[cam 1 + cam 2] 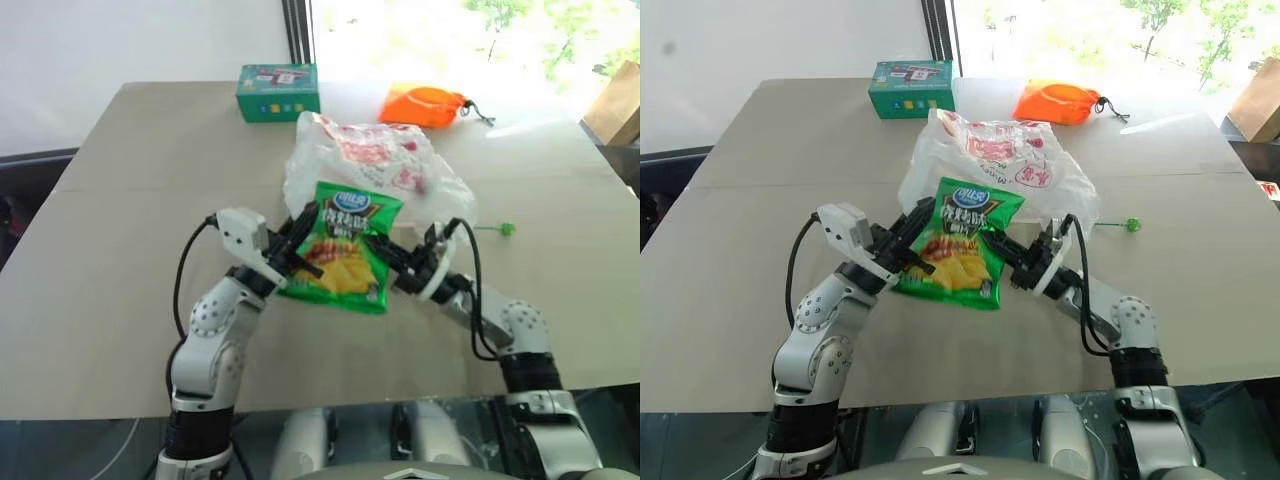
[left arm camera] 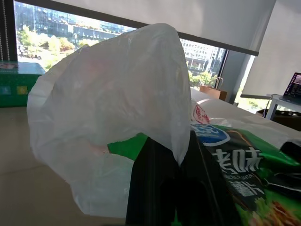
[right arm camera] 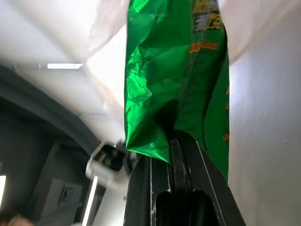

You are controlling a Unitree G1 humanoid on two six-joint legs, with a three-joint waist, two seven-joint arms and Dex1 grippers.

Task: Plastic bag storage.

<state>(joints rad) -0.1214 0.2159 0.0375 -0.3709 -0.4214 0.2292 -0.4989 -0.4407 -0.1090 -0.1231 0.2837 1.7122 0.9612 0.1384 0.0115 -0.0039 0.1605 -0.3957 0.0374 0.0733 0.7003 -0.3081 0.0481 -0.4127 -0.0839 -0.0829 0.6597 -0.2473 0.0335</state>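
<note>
My right gripper should keep pushing and let go inside, as the chip packet's far end (image 1: 355, 196) is at the plastic bag (image 1: 380, 158) and my left gripper is holding the bag's edge.
The plastic bag (image 1: 370, 160), crinkly white with red print, lies bunched on the middle of the table. My left gripper (image 1: 303, 248) is shut on the bag's near edge; in the left wrist view the thin film (image 2: 108, 108) rises from between its black fingers (image 2: 160, 188). A glossy green chip packet (image 1: 345, 255) hangs tilted between both grippers, its far end overlapping the bag's near side. My right gripper (image 1: 388, 252) is shut on the packet's right edge, and the right wrist view shows the green foil (image 3: 174, 70) pinched at the fingertips.
A green box (image 1: 278, 92) stands at the back of the table, and an orange drawstring pouch (image 1: 425, 105) lies to its right. A small green thing on a thin stick (image 1: 508, 229) lies right of the bag. The table (image 1: 120, 250) is bare on the left.
</note>
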